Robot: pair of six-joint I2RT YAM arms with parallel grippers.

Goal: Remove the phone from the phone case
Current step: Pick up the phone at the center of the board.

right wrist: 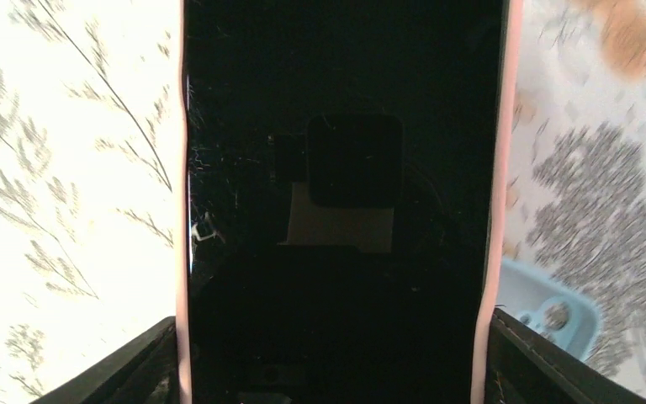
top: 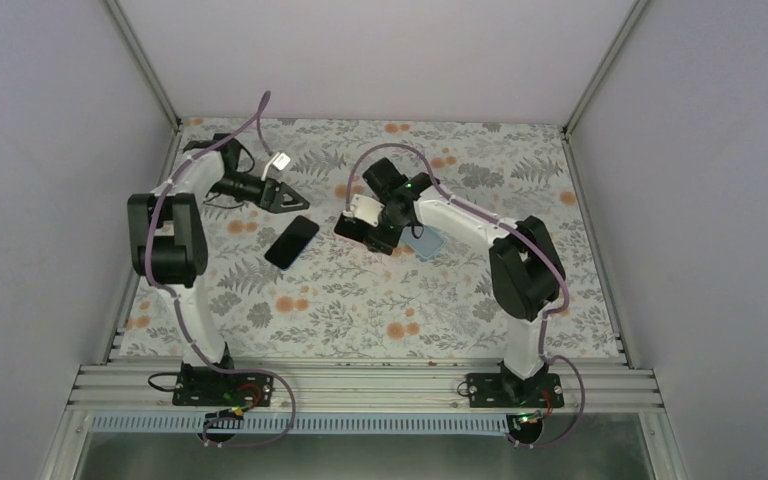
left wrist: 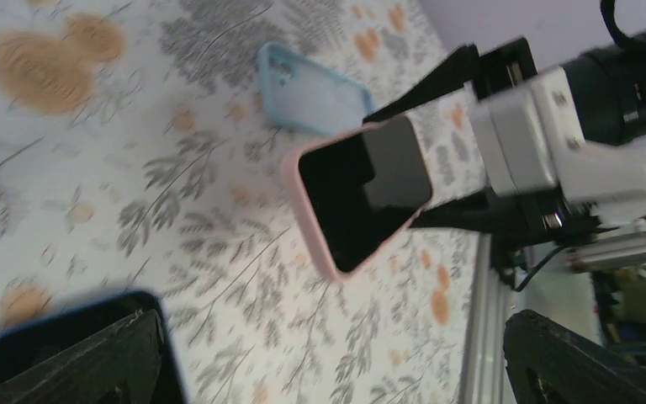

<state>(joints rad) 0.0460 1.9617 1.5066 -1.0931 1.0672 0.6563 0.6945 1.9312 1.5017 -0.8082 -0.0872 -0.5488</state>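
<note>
My right gripper is squeezing the pink case's long sides (right wrist: 495, 219) around the black phone, so next my left gripper pinches the case's loose end (left wrist: 313, 220) from front to back and takes over the hold.
A black phone in a pink case (right wrist: 336, 210) is held at its lower end between the fingers of my right gripper (right wrist: 332, 345), which is shut on the case's two long sides. In the left wrist view the pink-cased phone (left wrist: 362, 202) sticks out of the right gripper, tilted above the table. My right gripper (top: 358, 228) is over the middle of the table. My left gripper (top: 295, 198) is open and empty to the left of it, and its fingertips (left wrist: 139, 337) frame the scene from a distance.
A second dark phone (top: 291, 241) lies flat on the flowered cloth below my left gripper, and it shows partly behind the left finger in the left wrist view (left wrist: 42, 345). An empty light blue case (top: 425, 241) lies beside my right gripper and also shows in both wrist views (left wrist: 311, 99) (right wrist: 547, 311).
</note>
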